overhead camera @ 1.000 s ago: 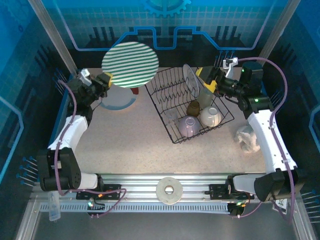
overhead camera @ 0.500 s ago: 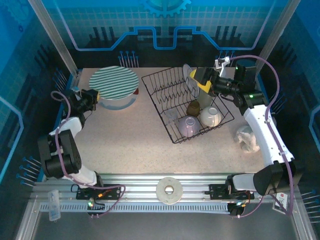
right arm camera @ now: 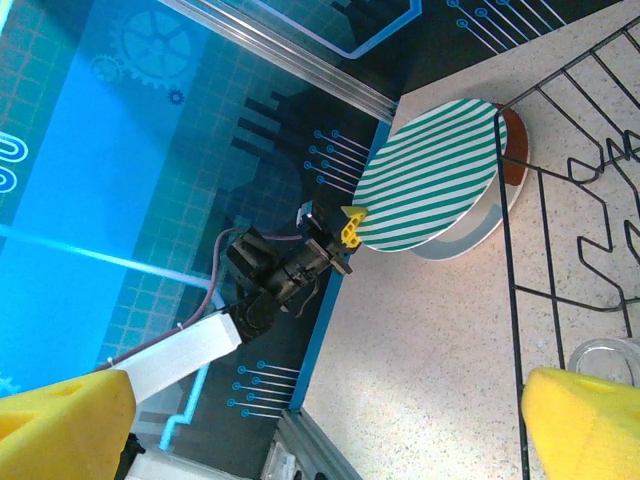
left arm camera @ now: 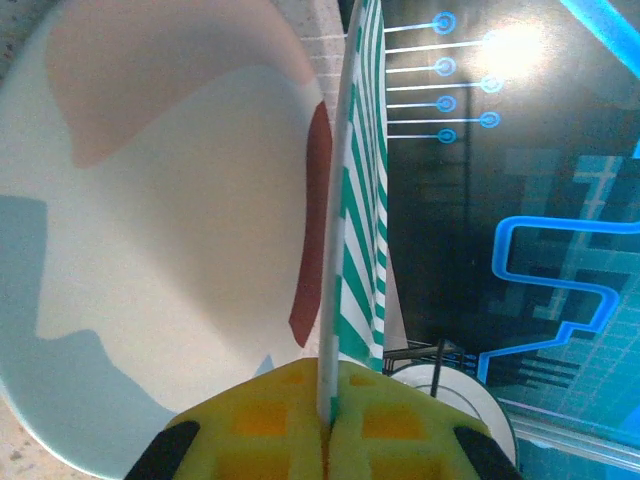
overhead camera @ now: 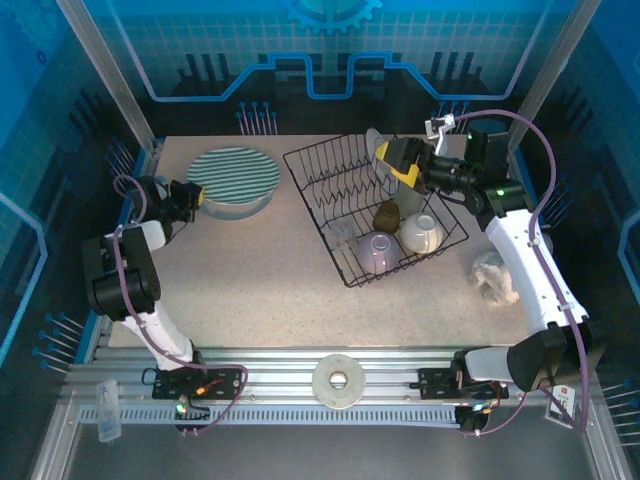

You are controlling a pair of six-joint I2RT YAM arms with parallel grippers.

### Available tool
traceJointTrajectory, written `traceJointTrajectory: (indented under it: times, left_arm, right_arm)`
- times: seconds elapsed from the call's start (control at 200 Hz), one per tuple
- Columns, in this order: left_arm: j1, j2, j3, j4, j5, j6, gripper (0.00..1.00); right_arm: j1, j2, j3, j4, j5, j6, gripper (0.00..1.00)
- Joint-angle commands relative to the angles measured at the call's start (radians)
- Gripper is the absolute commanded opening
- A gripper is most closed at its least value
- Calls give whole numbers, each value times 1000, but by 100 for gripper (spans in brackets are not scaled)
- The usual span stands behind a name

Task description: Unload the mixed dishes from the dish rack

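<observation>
The striped plate [overhead camera: 236, 174] hangs almost flat over the patched white plate [overhead camera: 238, 211], so my left gripper should keep bringing it down until the plates touch, and then let go.
My left gripper [overhead camera: 196, 193] is shut on the rim of the green-and-white striped plate [overhead camera: 233, 171]. It holds the plate nearly flat, just over a white plate with red and pale-blue patches [overhead camera: 243, 207] on the table at the far left. From the left wrist, the striped plate [left arm camera: 352, 200] runs edge-on out of the yellow pads above that lower plate [left arm camera: 150, 250]. My right gripper [overhead camera: 393, 162] hangs open over the black dish rack [overhead camera: 312, 205], next to an upright pale plate [overhead camera: 375, 150]. The rack also holds a tumbler [overhead camera: 343, 232], a brown cup [overhead camera: 387, 215], a cream bowl [overhead camera: 422, 232] and a lavender cup [overhead camera: 375, 250].
A white cloth lump [overhead camera: 495, 275] lies to the right of the rack. A white ring disc [overhead camera: 338, 380] rests on the front rail. The right wrist view takes in the striped plate [right arm camera: 430, 175], the left gripper [right arm camera: 348, 228] and the rack's wire edge [right arm camera: 512, 300].
The left arm has lowered the striped plate from a raised, tilted pose to nearly flat over the plate on the table and drawn back left. The right gripper has shifted slightly left over the rack.
</observation>
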Motion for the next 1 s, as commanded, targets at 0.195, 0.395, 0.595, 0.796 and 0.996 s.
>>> traceJointTrajectory:
  times: [0.195, 0.395, 0.595, 0.796, 0.996]
  left_arm:
    - [15, 76, 62, 77, 52, 37, 0]
    - [17, 115, 72, 91, 63, 37, 0]
    - [17, 138, 69, 105, 62, 28, 1]
    - [18, 155, 85, 87, 70, 31, 11]
    - [17, 157, 92, 54, 76, 39, 27]
  right_arm:
    - [20, -37, -25, -8, 33, -33, 100]
    - [27, -41, -41, 1, 54, -29, 100]
    - [30, -46, -63, 18, 68, -24, 100]
    - [31, -38, -77, 45, 69, -10, 100]
    - [30, -30, -75, 52, 72, -8, 100]
